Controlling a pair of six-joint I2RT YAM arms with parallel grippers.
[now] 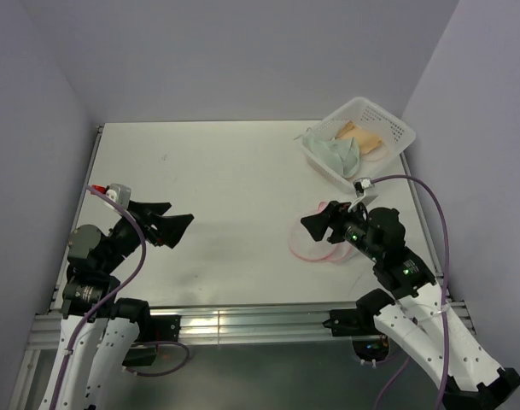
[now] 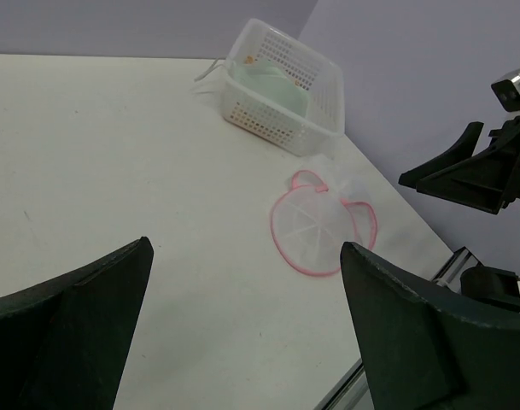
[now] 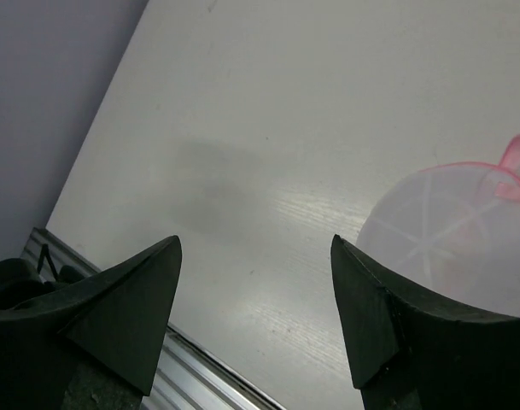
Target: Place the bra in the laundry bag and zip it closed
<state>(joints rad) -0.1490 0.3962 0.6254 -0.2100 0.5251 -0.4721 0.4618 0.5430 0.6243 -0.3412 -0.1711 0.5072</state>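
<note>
The laundry bag's pink rim (image 1: 291,241) lies clear toward my left gripper. My right gripper should lower its open fingers to that rim (image 1: 292,244) next and close there.
The laundry bag (image 1: 315,250) lies flat on the table at the right, a round white mesh pouch with a pink rim, also seen in the left wrist view (image 2: 321,224) and at the right edge of the right wrist view (image 3: 452,235). The bra (image 1: 335,154), pale green, lies in the white basket (image 1: 388,126) at the back right (image 2: 268,85). My right gripper (image 1: 321,220) hovers open high above the table, well clear of the bag, with nothing between its fingers (image 3: 254,241). My left gripper (image 1: 178,216) is open and empty over the table's left part (image 2: 244,246), well away from the bag.
The perforated basket (image 2: 319,94) also holds a tan item (image 1: 362,137) beside the bra. The table's aluminium front rail (image 1: 242,320) runs along the near edge. Purple walls close in the left, back and right sides.
</note>
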